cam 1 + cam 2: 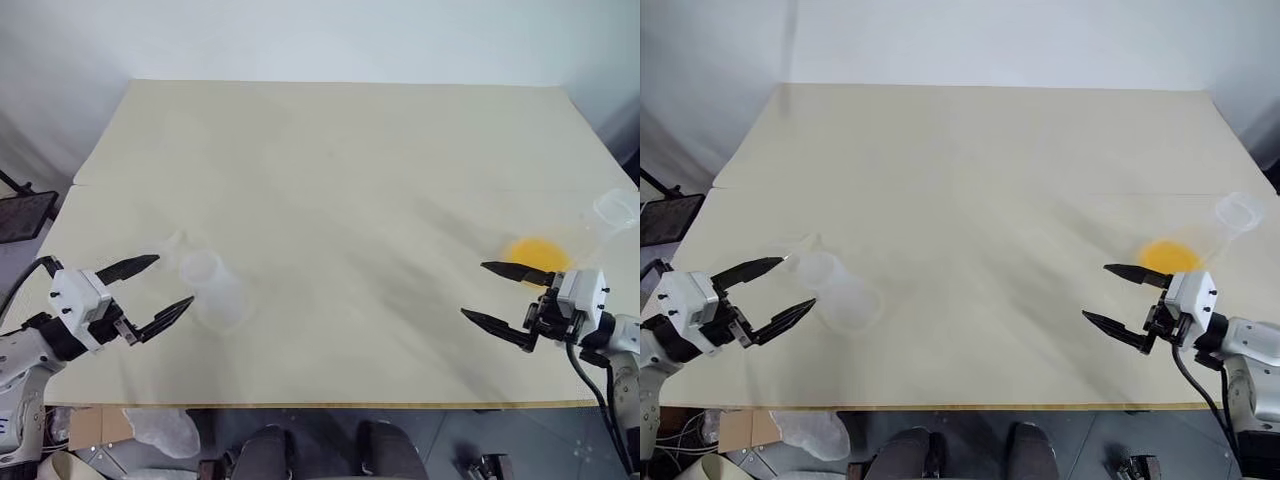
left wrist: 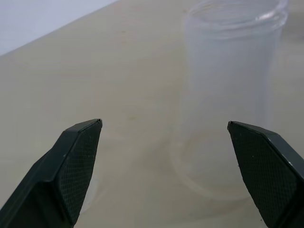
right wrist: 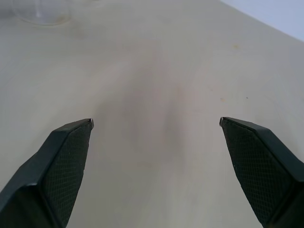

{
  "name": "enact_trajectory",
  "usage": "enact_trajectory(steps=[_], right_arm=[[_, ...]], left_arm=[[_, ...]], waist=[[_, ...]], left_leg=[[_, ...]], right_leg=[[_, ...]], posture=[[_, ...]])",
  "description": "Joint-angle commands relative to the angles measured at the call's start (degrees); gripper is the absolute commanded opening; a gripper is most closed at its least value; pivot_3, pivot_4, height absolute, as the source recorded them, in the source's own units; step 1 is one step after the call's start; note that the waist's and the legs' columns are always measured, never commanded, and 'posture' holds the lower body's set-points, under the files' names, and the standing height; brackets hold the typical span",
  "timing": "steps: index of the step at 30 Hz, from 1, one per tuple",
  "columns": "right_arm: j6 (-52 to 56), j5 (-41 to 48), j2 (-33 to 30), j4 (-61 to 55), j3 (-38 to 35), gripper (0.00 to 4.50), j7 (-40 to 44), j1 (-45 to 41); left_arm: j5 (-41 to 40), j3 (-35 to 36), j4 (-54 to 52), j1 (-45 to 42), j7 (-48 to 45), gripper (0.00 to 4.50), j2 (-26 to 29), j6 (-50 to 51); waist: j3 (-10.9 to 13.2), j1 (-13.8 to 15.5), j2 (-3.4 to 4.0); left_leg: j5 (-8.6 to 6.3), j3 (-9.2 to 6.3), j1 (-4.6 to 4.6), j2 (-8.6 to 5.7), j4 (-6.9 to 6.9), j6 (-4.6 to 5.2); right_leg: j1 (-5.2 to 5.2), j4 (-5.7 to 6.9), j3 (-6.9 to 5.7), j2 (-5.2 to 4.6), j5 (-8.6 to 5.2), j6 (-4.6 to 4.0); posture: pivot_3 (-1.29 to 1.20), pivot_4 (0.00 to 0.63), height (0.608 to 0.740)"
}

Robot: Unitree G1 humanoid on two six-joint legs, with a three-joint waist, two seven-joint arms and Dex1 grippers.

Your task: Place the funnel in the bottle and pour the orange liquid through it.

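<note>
The frosted bottle (image 1: 213,290) is standing near the funnel and far from the flask, so my left gripper should move the bottle to the table's middle (image 1: 370,250) before it takes the funnel.
The frosted bottle (image 1: 213,290) stands near the table's front left, its open neck (image 2: 232,28) up. A small clear funnel (image 1: 175,243) lies just behind it, faint against the wood. My left gripper (image 1: 172,281) is open, level, pointing at the bottle from the left without touching it. The orange liquid (image 1: 538,251) pools in the wide base of a clear flask (image 1: 612,210) at the right edge. Just in front of that flask my right gripper (image 1: 473,290) stands open and empty, pointing left over bare table.
The pale wooden table (image 1: 340,160) stretches wide between the two grippers and toward the back. Its front edge runs close below both hands. A black frame (image 1: 22,215) stands off the table's left side.
</note>
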Motion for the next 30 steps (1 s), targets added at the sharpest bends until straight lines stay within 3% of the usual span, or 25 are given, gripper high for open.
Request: enact_trajectory(steps=[1, 9, 17, 25, 30], right_arm=[[-0.61, 0.16, 0.34, -0.78, 0.31, 4.47, -0.08, -1.11], [6.09, 3.65, 6.09, -8.65, 6.69, 4.47, -3.36, -8.09], [9.55, 4.29, 7.92, -13.73, 14.99, 4.47, 1.48, -13.46], [8.85, 3.23, 6.99, -10.72, 14.4, 4.47, 3.99, -14.98], [7.34, 2.25, 4.41, -8.11, 10.94, 4.47, 4.09, -10.66]], left_arm=[[-0.81, 1.21, -2.24, 0.02, 1.04, 4.5, 0.09, 0.27], [-7.01, 10.39, -2.4, 7.8, 3.79, 4.5, -4.54, 2.35], [-7.23, 16.0, -0.66, 17.83, 3.77, 4.5, -9.98, 0.29], [-10.49, 11.21, -10.52, 20.19, 2.52, 4.5, -10.59, 3.92], [-10.79, 3.78, -15.67, 10.06, 6.93, 4.5, -7.82, 9.89]], waist=[[0.0, 0.0, 0.0], [0.01, -1.08, 0.01], [-0.02, -0.22, -0.08], [-0.02, 0.08, -0.1], [-0.03, 0.8, -0.09]], left_leg=[[0.0, 0.0, 0.0, 0.0, 0.0, 0.0], [0.0, -0.01, 0.02, 0.12, 0.0, -0.01], [-0.02, -0.11, -0.01, 0.05, 0.0, 0.02], [-0.04, -0.11, -0.02, 0.04, 0.03, 0.04], [-0.03, -0.15, -0.01, 0.03, 0.05, 0.04]], right_leg=[[0.0, 0.0, 0.0, 0.0, 0.0, 0.0], [-0.02, 0.05, 0.0, 0.02, 0.0, 0.0], [0.0, 0.03, -0.04, -0.04, 0.0, 0.0], [0.01, 0.01, -0.02, -0.07, 0.0, 0.0], [0.05, 0.04, -0.06, -0.06, 0.0, -0.01]], posture=[[0.0, 0.15, 0.74], [0.0, 0.15, 0.74], [0.0, 0.15, 0.74], [0.0, 0.15, 0.74], [0.0, 0.15, 0.74]])
